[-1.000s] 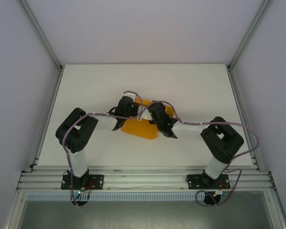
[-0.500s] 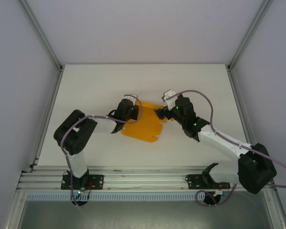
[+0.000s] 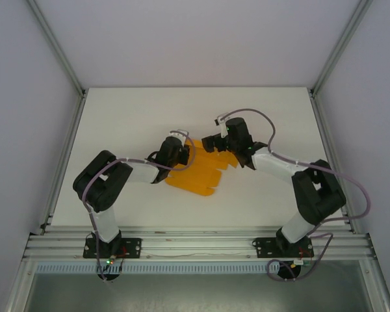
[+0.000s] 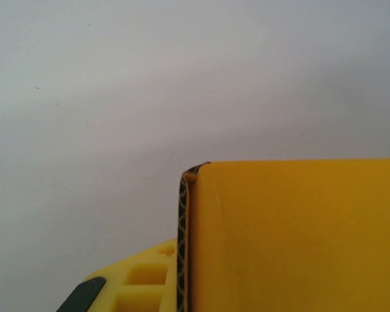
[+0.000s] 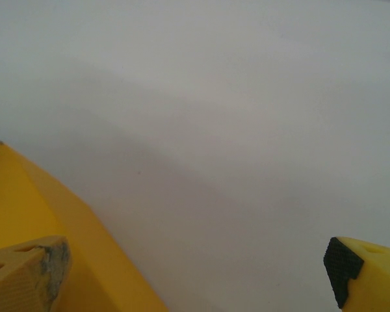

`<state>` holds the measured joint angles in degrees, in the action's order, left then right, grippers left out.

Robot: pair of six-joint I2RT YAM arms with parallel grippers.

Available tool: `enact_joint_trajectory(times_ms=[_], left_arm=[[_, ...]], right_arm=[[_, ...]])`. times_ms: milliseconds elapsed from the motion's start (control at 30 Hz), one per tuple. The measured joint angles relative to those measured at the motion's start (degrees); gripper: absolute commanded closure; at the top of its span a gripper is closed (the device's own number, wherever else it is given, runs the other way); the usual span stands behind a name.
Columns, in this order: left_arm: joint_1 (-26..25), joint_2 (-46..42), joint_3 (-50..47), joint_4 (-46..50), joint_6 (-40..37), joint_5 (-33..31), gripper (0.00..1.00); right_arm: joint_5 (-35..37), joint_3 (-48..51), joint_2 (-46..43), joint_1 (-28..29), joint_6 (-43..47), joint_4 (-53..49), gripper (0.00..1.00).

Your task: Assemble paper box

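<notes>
The paper box's near edge (image 3: 190, 189) sits at a slant against the front rail, so the robot should turn the box square and pinch its corner (image 4: 198, 171) with the left gripper before it folds any further.
The paper box (image 3: 205, 174) is a flat orange-yellow card sheet with flaps, lying mid-table. My left gripper (image 3: 184, 160) is shut on the sheet's left edge. In the left wrist view one yellow finger shows beside the paper box (image 4: 299, 240), which hides the other finger, and the left gripper (image 4: 190, 195) shows no gap. My right gripper (image 3: 209, 143) hovers at the sheet's far edge and is open. In the right wrist view the fingertips (image 5: 343, 270) of the right gripper (image 5: 188, 279) stand wide apart, with a corner of the paper box (image 5: 65, 221) beside the left one.
The white table (image 3: 130, 117) is bordered by aluminium rails along the near edge (image 3: 195, 244) and grey walls left, right and behind. Purple cables loop over both arms near the sheet.
The right gripper opened, left the middle of the sheet, swung out to the right and came back to its far edge. The sheet lies flatter. The left gripper stayed put.
</notes>
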<state>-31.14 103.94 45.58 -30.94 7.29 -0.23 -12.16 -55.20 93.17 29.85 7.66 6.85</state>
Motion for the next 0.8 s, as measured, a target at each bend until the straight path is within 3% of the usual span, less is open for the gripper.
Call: enact_joint_trajectory(times_ms=[100, 433, 533, 600, 800], left_arm=[[-0.02, 0.0, -0.24, 0.94, -0.28, 0.28, 0.64], [-0.02, 0.02, -0.79, 3.32, -0.35, 1.88, 0.62], [-0.02, 0.02, -0.59, 3.54, -0.35, 1.44, 0.76], [0.02, 0.02, -0.15, 4.48, -0.37, 0.0, 0.97], [-0.28, 0.04, 1.42, 6.54, 0.17, -2.19, 1.0]], right_arm=[[-0.22, -0.13, 1.14, -0.13, 0.61, 0.66, 0.0], [0.55, 0.79, 1.29, 0.61, 5.92, 3.69, 0.0], [0.85, 0.9, 1.29, 1.03, 6.58, 4.15, 0.0], [1.95, 1.11, 1.29, 1.25, 6.47, 4.76, 0.0], [7.45, 2.58, -1.68, 1.66, 2.64, 4.15, 0.0]])
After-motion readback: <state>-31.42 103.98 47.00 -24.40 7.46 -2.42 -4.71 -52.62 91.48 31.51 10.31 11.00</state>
